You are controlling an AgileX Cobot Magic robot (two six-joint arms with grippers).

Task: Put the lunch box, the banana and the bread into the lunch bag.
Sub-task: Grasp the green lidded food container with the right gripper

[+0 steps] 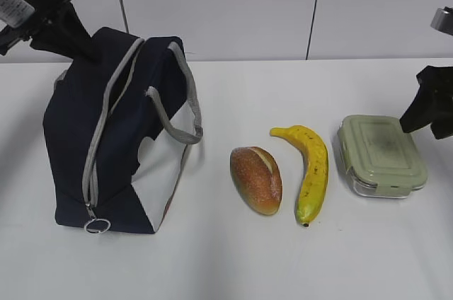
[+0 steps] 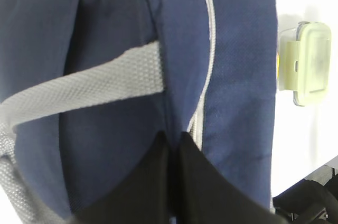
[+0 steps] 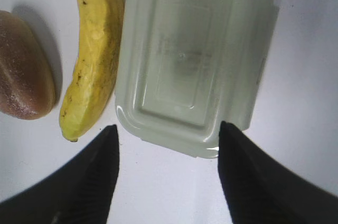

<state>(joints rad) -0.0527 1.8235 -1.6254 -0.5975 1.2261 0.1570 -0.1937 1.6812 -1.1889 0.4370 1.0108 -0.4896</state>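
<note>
The navy lunch bag [image 1: 131, 144] will widen around the lunch box when I push the box in, because a gap shows [image 1: 123, 88] along the grey zipper.
The navy lunch bag [image 1: 78, 123] stands at the left, its grey zipper [image 1: 106, 102] running down to a ring pull [image 1: 97, 226]. My left gripper [image 2: 173, 135] is shut at the bag's top rear, its fingertips pinching a fold of blue fabric [image 2: 237, 65] beside the zipper. To the right of the bag lie the bread [image 1: 256, 180], the banana [image 1: 311, 169] and the green-lidded lunch box [image 1: 381, 153] in a row. My right gripper [image 3: 168, 127] hangs open over the lunch box [image 3: 193, 60], its fingers level with the lid's near edge and holding nothing.
Grey webbing handles [image 1: 177, 112] hang off the bag's right side. In the right wrist view the banana [image 3: 95, 49] lies close against the lunch box's left side, with the bread [image 3: 24, 76] beyond it. White tabletop [image 1: 233, 264] stretches in front of everything.
</note>
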